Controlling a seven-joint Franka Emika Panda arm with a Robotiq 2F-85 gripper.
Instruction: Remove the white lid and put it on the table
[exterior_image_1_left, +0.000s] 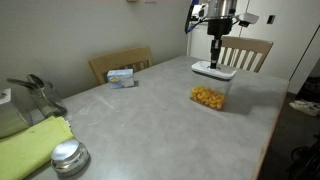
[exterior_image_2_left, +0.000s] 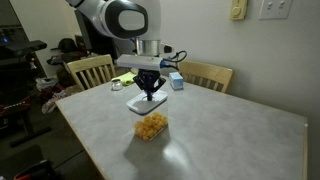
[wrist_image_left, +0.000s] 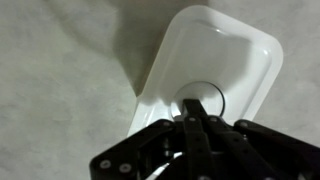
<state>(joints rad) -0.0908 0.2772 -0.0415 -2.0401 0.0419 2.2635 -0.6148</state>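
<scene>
Next, my gripper opens, turns square and straddles the raised centre (wrist_image_left: 200, 95), because it is closed above the raised centre and crooked to the white lid's sides (wrist_image_left: 262, 88).
The white lid (exterior_image_1_left: 213, 70) is a flat rounded rectangle with a raised centre. It also shows in the wrist view (wrist_image_left: 215, 60) and in an exterior view (exterior_image_2_left: 147, 102). My gripper (exterior_image_1_left: 215, 57) (exterior_image_2_left: 150, 92) (wrist_image_left: 197, 108) is shut above the lid's centre, with nothing between its fingers. The lid is on top of the clear container, well above the grey table (exterior_image_1_left: 150, 120) (exterior_image_2_left: 230, 140). The lid is on top of a clear container of yellow pieces (exterior_image_1_left: 208, 96) (exterior_image_2_left: 151, 126), which it covers.
A small blue-white box (exterior_image_1_left: 122, 76) (exterior_image_2_left: 175, 80) lies near a table edge. A round metal lid (exterior_image_1_left: 69, 155) and a yellow-green cloth (exterior_image_1_left: 30, 145) lie at one corner. Wooden chairs (exterior_image_1_left: 245, 50) (exterior_image_2_left: 90, 70) stand at the table's sides.
</scene>
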